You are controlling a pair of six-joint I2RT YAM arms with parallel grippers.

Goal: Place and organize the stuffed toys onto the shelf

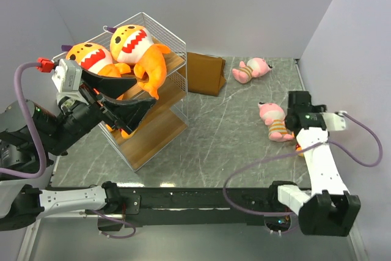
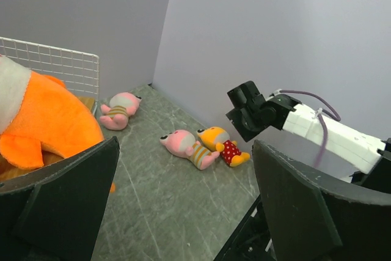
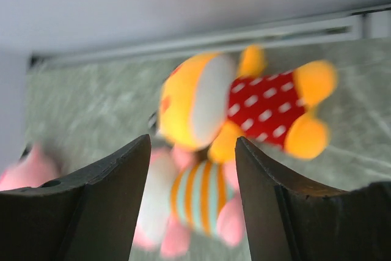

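My right gripper is moving toward the red body (image 3: 266, 107) and should keep going until it has a finger on either side of it, because the dotted toy's feet (image 3: 313, 108) are clear of the striped pink toy.
The shelf (image 1: 160, 128) stands tilted at the left, and two big orange sharks (image 1: 137, 50) lie on its top. My left gripper (image 1: 145, 91) is open and empty right beside the sharks; one shark's side shows in the left wrist view (image 2: 43, 120). A pink toy (image 1: 273, 119) and an orange-headed toy in red dotted clothes (image 2: 223, 145) lie side by side at the right. My right gripper (image 1: 288, 120) hangs open just above them, with the striped pink toy (image 3: 195, 200) between its fingers and the dotted toy (image 3: 238, 105) beyond. A second pink toy (image 1: 252, 69) lies at the back. The other orange-headed toy is hidden.
A brown folded bag (image 1: 204, 73) lies behind the shelf's right side. Grey walls close in the table at the back and right. The right arm (image 1: 321, 163) stretches along the table's right edge.
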